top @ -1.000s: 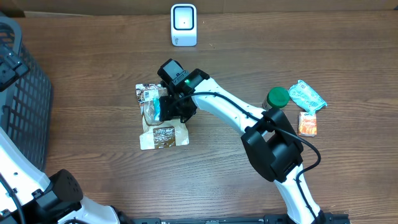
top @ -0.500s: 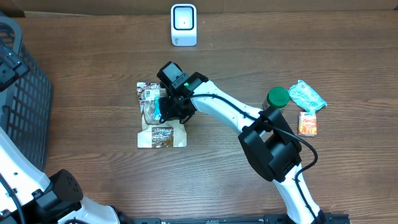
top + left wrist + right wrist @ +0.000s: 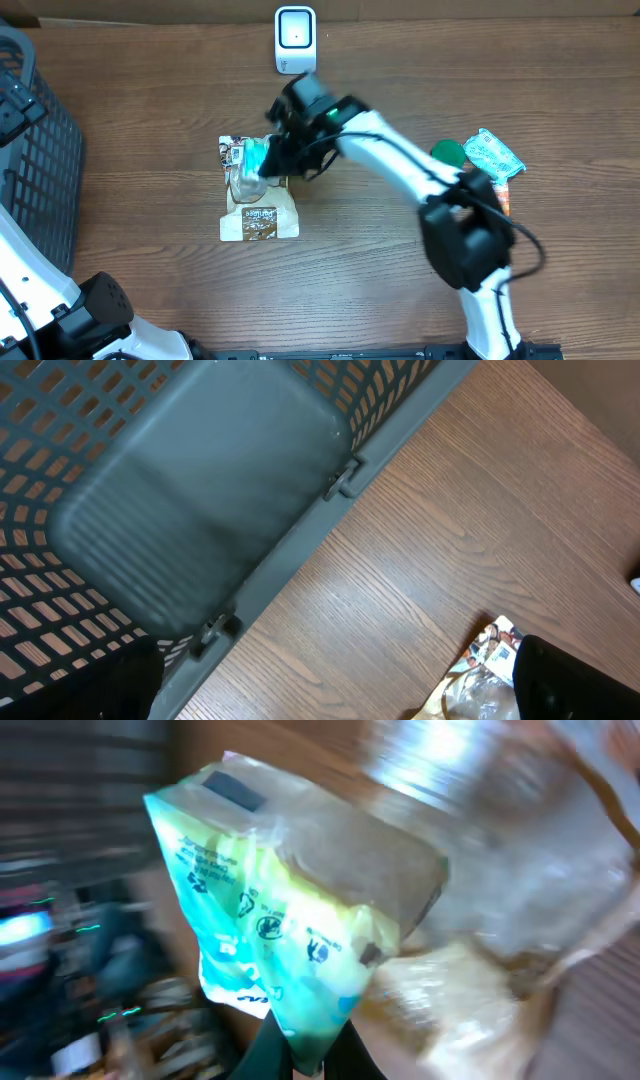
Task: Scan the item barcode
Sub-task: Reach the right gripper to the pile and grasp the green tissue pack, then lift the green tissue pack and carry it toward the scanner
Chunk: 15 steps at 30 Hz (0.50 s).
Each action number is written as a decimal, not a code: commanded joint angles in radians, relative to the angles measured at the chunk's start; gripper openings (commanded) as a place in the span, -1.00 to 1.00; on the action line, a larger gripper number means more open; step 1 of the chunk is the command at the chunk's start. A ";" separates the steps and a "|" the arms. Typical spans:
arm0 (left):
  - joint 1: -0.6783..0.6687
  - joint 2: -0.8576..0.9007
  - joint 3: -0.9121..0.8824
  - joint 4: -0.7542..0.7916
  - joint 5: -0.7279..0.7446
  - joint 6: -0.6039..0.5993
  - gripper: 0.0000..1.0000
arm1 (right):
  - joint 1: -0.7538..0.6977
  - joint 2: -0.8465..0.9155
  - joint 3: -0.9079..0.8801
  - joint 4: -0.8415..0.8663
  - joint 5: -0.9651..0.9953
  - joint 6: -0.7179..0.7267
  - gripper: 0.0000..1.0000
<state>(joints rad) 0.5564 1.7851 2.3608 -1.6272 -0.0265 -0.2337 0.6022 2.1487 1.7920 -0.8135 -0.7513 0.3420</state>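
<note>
The teal and white packet (image 3: 254, 157) is hanging over the brown pouch, still short of the white scanner (image 3: 295, 38), so my right gripper needs to turn around and bring it to the scanner.
My right gripper (image 3: 272, 152) is shut on the corner of a teal and white packet (image 3: 256, 156), the item, which hangs just above a brown pouch (image 3: 259, 212) lying on the table. In the right wrist view the packet (image 3: 290, 910) rises from between my two dark fingers (image 3: 268, 1058), sharp against a blurred background, with a dark patch near its top. A white scanner (image 3: 295, 40) stands at the table's far edge, a little beyond that gripper. My left gripper (image 3: 330, 705) is open over bare table beside the basket, the pouch's corner (image 3: 478, 672) near its right finger.
A dark grey mesh basket (image 3: 35, 165) stands at the left edge, also filling the left wrist view (image 3: 180, 500). To the right lie a green-lidded jar (image 3: 447, 154), a second teal packet (image 3: 494, 154) and an orange packet (image 3: 499, 199) partly behind my right arm.
My right gripper closed on the teal packet and lifted it off the brown pouch, moving up and back toward the scanner. The left arm has not moved.
</note>
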 commanded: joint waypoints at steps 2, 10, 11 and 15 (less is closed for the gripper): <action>-0.001 -0.005 -0.004 0.003 0.001 -0.010 0.99 | -0.098 -0.167 0.010 0.040 -0.382 -0.059 -0.92; -0.001 -0.005 -0.004 0.003 0.001 -0.010 1.00 | -0.213 -0.177 0.010 0.091 -0.606 -0.055 -0.92; -0.001 -0.005 -0.004 0.003 0.001 -0.010 0.99 | -0.224 -0.177 0.010 0.100 -0.644 -0.055 -0.92; -0.001 -0.005 -0.004 0.003 0.001 -0.010 0.99 | -0.269 -0.178 0.010 0.156 -0.818 -0.047 -0.92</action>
<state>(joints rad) 0.5564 1.7851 2.3608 -1.6272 -0.0265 -0.2337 0.3656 1.9720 1.7985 -0.6876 -1.3701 0.2981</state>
